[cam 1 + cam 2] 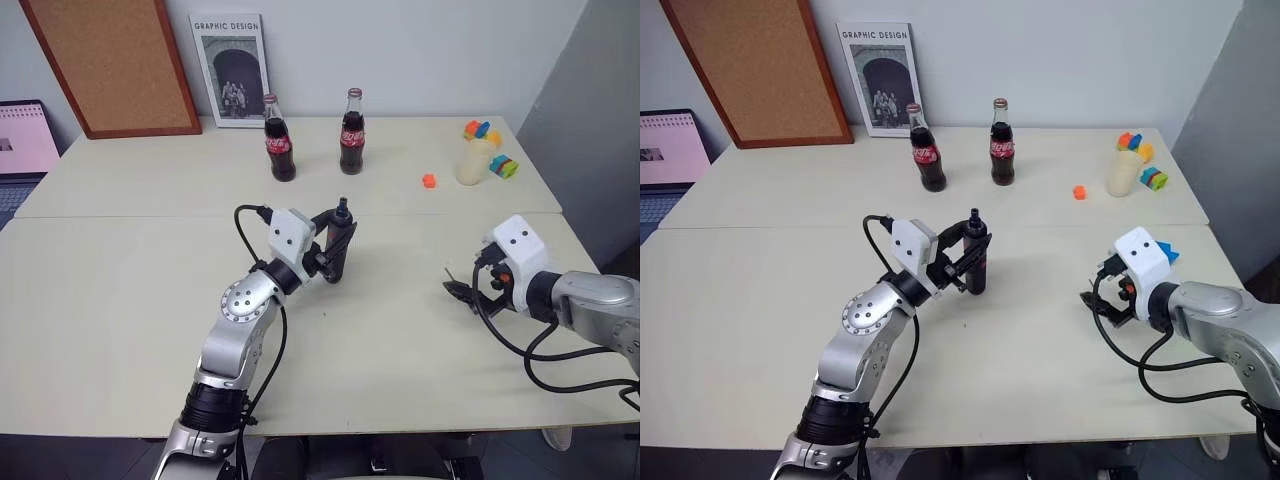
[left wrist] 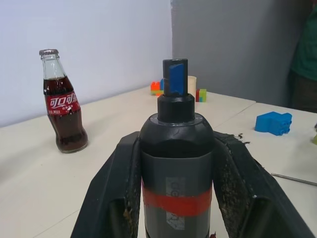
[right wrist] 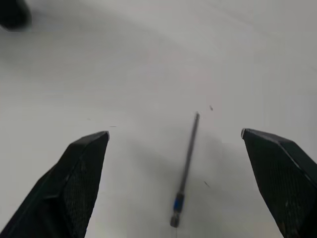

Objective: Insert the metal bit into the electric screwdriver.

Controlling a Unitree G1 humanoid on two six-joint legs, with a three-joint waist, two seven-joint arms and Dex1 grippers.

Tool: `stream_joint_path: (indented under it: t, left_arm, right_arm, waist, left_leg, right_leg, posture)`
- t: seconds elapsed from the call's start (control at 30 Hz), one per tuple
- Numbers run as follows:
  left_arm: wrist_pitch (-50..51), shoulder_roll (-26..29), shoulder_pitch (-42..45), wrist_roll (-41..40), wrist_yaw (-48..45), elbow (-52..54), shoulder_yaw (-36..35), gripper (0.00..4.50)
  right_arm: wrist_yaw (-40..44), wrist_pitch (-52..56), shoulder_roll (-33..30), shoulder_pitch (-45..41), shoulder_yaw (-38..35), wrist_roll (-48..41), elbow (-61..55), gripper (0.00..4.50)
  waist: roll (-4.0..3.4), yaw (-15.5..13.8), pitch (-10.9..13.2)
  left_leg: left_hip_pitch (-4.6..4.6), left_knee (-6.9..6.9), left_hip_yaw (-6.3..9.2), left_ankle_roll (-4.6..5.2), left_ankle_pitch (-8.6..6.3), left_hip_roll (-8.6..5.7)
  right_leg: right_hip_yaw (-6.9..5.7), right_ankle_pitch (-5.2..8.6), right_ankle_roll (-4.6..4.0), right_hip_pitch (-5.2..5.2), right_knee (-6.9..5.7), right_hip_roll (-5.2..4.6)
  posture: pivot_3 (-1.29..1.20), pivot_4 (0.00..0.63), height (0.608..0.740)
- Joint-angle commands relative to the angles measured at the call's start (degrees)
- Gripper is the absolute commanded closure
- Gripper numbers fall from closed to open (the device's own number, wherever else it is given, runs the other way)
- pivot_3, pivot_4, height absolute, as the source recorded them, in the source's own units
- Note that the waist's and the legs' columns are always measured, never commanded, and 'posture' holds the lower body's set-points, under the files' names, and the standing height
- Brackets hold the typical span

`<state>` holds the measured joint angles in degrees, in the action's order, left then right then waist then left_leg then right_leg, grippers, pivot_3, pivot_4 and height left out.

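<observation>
The metal bit (image 3: 187,166) has a thick, notched end (image 3: 176,213). Because of this, the bit will stay in place in the electric screwdriver when I push that end in.
My left gripper (image 1: 338,252) is shut on the electric screwdriver (image 1: 341,232), a black cylinder with a red band (image 2: 177,204). It stands upright over the middle of the table, its narrow blue-marked end (image 2: 175,79) on top. The left wrist view has the black fingers (image 2: 111,188) pressed against both of its sides. The metal bit (image 3: 185,171), a thin dark rod, lies flat on the table. My right gripper (image 3: 173,133) hovers just above it, open, with one finger on each side and neither touching. That gripper (image 1: 462,291) is low over the table's right part.
Two cola bottles (image 1: 279,140) (image 1: 352,133) stand behind the screwdriver. At the far right are a small orange block (image 1: 429,181) and a cream cup (image 1: 476,162) with coloured blocks. A blue block (image 2: 273,122) lies near my right arm. A book (image 1: 230,70) and a corkboard (image 1: 115,60) lean on the wall.
</observation>
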<state>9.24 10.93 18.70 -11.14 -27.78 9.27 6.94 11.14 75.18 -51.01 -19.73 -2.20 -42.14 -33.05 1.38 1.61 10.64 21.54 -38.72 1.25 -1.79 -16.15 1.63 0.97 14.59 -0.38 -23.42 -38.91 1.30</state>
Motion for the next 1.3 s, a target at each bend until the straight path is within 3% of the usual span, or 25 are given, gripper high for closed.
stream_joint_path:
  t: [0.03,0.3,0.4,0.7,0.93,1.3]
  left_arm:
    - [-0.75,-0.41,0.1,1.02,0.76,-0.69,0.49,2.87]
    - [-1.93,-0.8,-0.46,1.72,1.3,-0.77,1.08,2.87]
    - [-2.11,-0.94,-0.51,1.88,1.35,-0.79,1.2,2.87]
    - [-2.6,-1.29,-0.64,2.03,1.79,-1.37,1.26,2.87]
    - [-3.17,-1.08,-0.59,2.51,1.45,-1.69,1.76,2.87]
    - [-3.24,0.91,0.08,2.28,-1.79,-0.28,2.6,2.87]
  right_arm:
    - [-2.46,10.66,5.18,-5.14,-0.15,1.07,4.17,0.0]
    - [-2.55,17.31,10.86,-13.38,2.1,5.97,15.2,0.0]
    - [-1.64,17.31,10.76,-14.37,3.18,6.65,17.58,0.4]
    - [0.26,17.31,11.01,-15.25,6.56,7.09,19.77,2.59]
    - [-0.53,17.31,12.51,-14.52,4.64,8.11,21.7,4.39]
    - [-1.36,17.31,15.23,-16.72,-1.76,7.93,22.03,4.5]
  waist:
    - [0.01,0.06,0.0]
    - [-0.01,0.0,0.0]
    - [-0.01,-0.03,0.0]
    - [-0.01,0.04,0.0]
    - [-0.01,0.04,0.0]
    - [-0.01,0.15,0.0]
  left_leg:
    - [0.01,0.0,-0.01,0.0,0.0,0.0]
    - [0.2,0.01,0.01,0.01,0.0,-0.01]
    - [0.21,0.01,0.03,0.01,0.0,0.0]
    - [0.27,0.01,0.05,0.03,-0.01,0.0]
    - [0.26,0.02,0.05,0.03,-0.01,0.0]
    - [0.25,0.02,0.03,0.03,-0.01,-0.01]
  right_leg:
    - [0.0,0.0,0.0,0.0,0.01,0.01]
    - [-0.03,0.0,0.01,-0.16,0.06,0.0]
    - [-0.05,0.0,0.01,-0.19,0.11,0.0]
    - [-0.08,0.0,0.01,-0.27,0.17,0.0]
    - [-0.08,-0.01,0.01,-0.26,0.17,0.0]
    - [-0.07,-0.03,0.06,-0.19,0.16,0.01]
  posture:
    - [0.0,0.15,0.74]
    - [0.0,0.15,0.74]
    - [0.0,0.15,0.74]
    - [0.0,0.15,0.74]
    - [0.0,0.15,0.74]
    - [0.0,0.15,0.74]
